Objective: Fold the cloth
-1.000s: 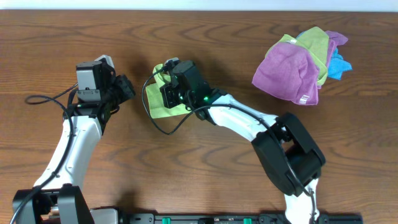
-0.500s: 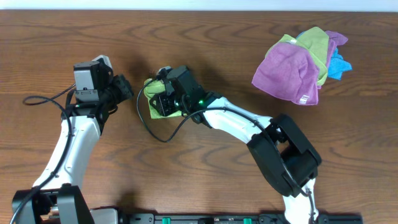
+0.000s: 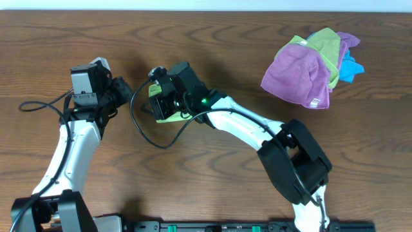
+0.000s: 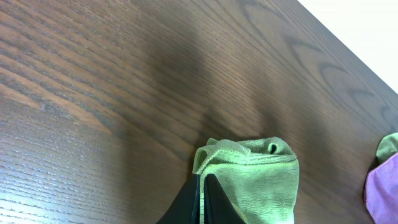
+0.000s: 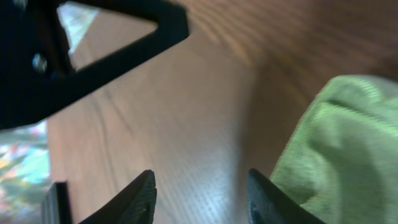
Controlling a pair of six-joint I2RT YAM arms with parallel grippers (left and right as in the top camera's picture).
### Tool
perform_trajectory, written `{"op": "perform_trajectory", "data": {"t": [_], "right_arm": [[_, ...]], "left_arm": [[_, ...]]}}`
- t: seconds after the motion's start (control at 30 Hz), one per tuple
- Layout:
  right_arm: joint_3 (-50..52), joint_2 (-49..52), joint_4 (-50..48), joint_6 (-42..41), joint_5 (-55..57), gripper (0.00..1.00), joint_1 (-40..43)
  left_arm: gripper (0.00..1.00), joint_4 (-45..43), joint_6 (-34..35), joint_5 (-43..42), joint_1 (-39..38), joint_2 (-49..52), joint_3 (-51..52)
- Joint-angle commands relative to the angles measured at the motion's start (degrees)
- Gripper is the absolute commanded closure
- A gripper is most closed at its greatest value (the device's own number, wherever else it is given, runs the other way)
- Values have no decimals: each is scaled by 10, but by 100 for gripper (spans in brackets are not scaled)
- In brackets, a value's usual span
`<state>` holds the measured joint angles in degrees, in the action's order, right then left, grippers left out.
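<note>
The robot's right gripper reaches across the green cloth to the cloth's edge beside the left gripper, so the robot should pull the right gripper out of the way and bring the left gripper to that edge.
The green cloth (image 3: 169, 116) lies folded into a small pad on the wooden table, mostly hidden under my right wrist in the overhead view. In the left wrist view the green cloth (image 4: 249, 180) shows as a folded pad with a rolled far edge. My left gripper (image 3: 126, 90) is shut; its tips (image 4: 202, 180) are away to the left of the cloth. My right gripper (image 3: 158, 98) is open over the cloth's left edge. Between its jaws (image 5: 200, 186) is bare wood, with the green cloth (image 5: 339, 137) beside the right finger.
A pile of cloths (image 3: 302, 74), purple on top with green, blue and pink under it, lies at the far right. The black frame at the top left of the right wrist view (image 5: 93, 50) seems to be part of the left arm.
My right gripper has moved left across the green cloth to its left edge, and the cloth has stayed roughly in place. My left arm has drawn back slightly to the left.
</note>
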<state>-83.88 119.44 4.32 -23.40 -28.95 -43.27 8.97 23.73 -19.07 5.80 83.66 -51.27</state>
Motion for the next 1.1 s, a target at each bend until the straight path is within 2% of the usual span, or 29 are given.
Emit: {"op": "perform_trajectory", "data": {"t": [0.0, 0.2, 0.27, 0.33, 0.43, 1.07], "right_arm": [[-20, -26, 24, 13, 68, 52, 15], [-21, -13, 86, 37, 95, 53, 35], [-21, -3, 86, 37, 95, 64, 35], [-21, 9, 85, 37, 95, 81, 35], [-21, 33, 86, 31, 94, 99, 32], [-21, 63, 108, 22, 78, 99, -28]], "left_arm": [[94, 1, -10, 4, 3, -10, -14], [94, 2, -10, 0, 3, -10, -14], [94, 2, -10, 0, 3, -10, -14], [94, 2, -10, 0, 3, -10, -14], [94, 2, -10, 0, 3, -10, -14], [94, 2, -10, 0, 3, -10, -33]]}}
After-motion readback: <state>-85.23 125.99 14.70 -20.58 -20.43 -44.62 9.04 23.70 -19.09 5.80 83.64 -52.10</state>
